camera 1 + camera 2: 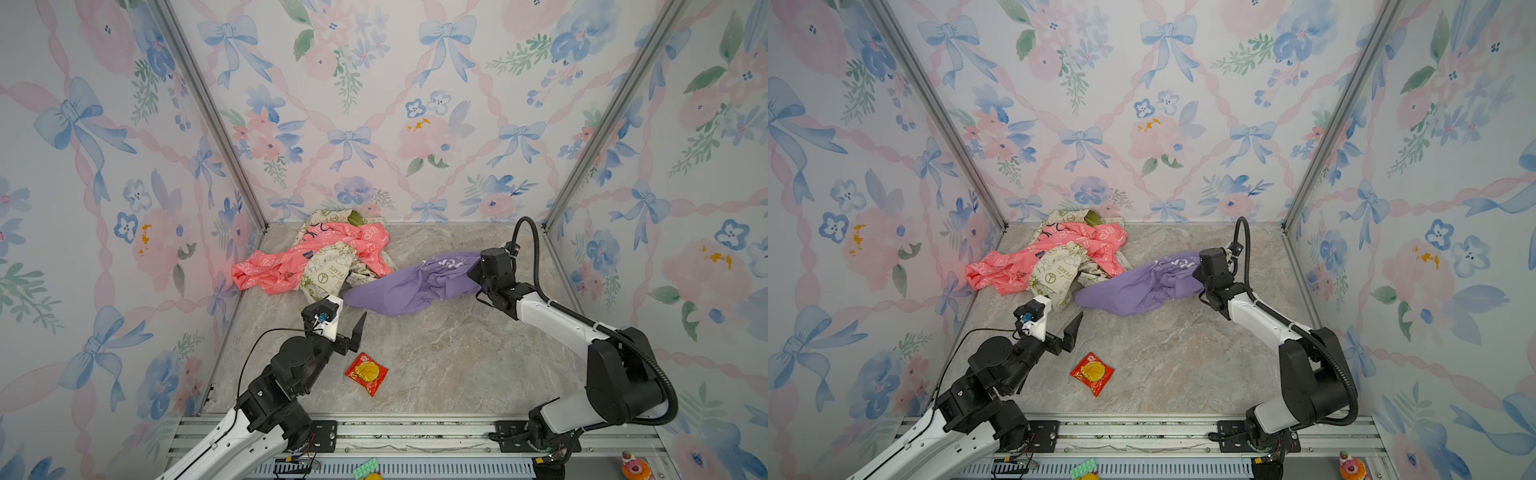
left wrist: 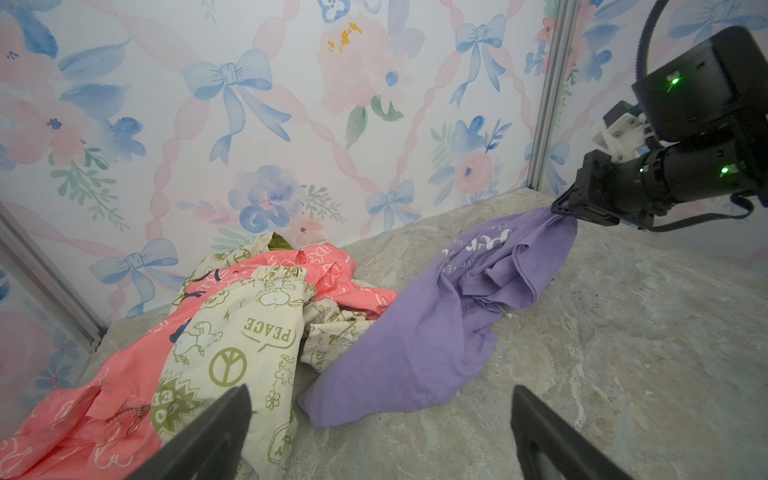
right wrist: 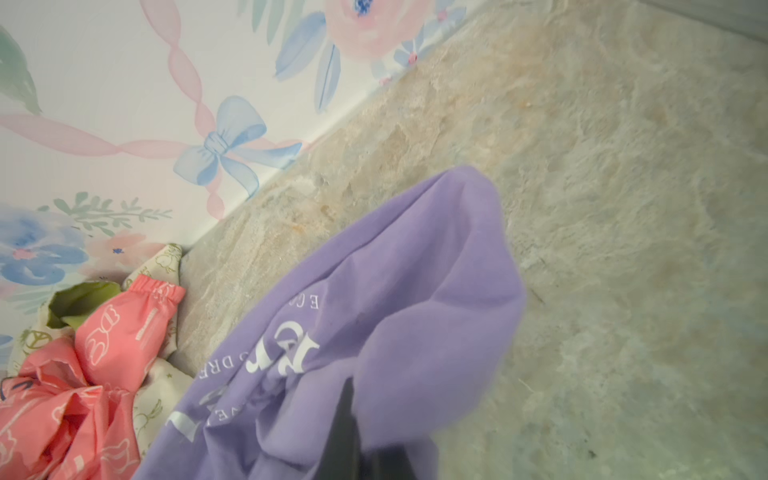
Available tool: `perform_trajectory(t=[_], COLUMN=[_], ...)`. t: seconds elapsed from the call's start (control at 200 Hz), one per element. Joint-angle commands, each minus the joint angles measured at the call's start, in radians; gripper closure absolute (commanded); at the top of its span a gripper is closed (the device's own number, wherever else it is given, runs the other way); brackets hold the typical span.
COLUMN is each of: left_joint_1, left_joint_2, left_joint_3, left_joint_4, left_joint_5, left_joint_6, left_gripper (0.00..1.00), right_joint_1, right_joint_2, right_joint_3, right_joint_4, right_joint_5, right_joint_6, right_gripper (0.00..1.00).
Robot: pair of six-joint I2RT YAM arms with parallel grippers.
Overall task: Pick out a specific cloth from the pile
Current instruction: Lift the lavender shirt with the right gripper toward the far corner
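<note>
Next, my right gripper raises the T-shirt high toward the back corner (image 1: 546,252) before putting it down, because the purple T-shirt's trailing end still rests (image 1: 351,296) against the cream fabric.
The cloth (image 1: 409,286) (image 1: 1136,286) is a lilac-purple T-shirt with white lettering, stretched across the table to the right of the pile. My right gripper (image 1: 476,266) (image 1: 1198,270) (image 2: 559,208) (image 3: 351,419) is shut on its right end, holding that end bunched up above the table. The cloth's (image 2: 428,336) (image 3: 415,299) left end rests on the table against the cream fabric. The pile (image 1: 316,257) (image 1: 1050,262) (image 2: 232,328) (image 3: 104,353) of coral-pink and cream peace-sign garments sits at the back left. My left gripper (image 1: 345,318) (image 2: 380,399) hovers open in front of the pile, holding nothing.
A red and yellow snack packet (image 1: 366,372) (image 1: 1092,372) lies on the marble table (image 1: 457,365) just right of the left arm. Floral walls close in the left, back and right sides. A metal rail (image 1: 415,436) runs along the front edge.
</note>
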Motion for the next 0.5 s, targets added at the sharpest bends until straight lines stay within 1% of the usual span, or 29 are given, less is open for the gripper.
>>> perform_trajectory(t=[0.0,0.26,0.36,0.495], left_joint_1=[0.007,0.007,0.007,0.007], left_joint_2=[-0.003,-0.006,-0.006,-0.003], left_joint_3=[-0.014,-0.015,-0.015,-0.015], left_joint_4=[-0.005,-0.005,-0.005,-0.004], left_joint_5=[-0.015,-0.014,-0.017,-0.021], left_joint_6=[0.012,0.016,0.017,0.020], left_gripper=[0.02,0.02,0.02,0.02], right_joint_1=[-0.069,-0.204,-0.242,-0.289], right_joint_2=[-0.056,-0.108,-0.104,-0.096], right_joint_3=[0.076,0.214,0.280,0.367], right_joint_4=[-0.037,-0.040,-0.045,-0.053], right_joint_5=[-0.013,-0.099,-0.113,-0.102], right_joint_6=[-0.094,-0.130,-0.138,-0.145], right_gripper=[1.00,1.00,1.00,1.00])
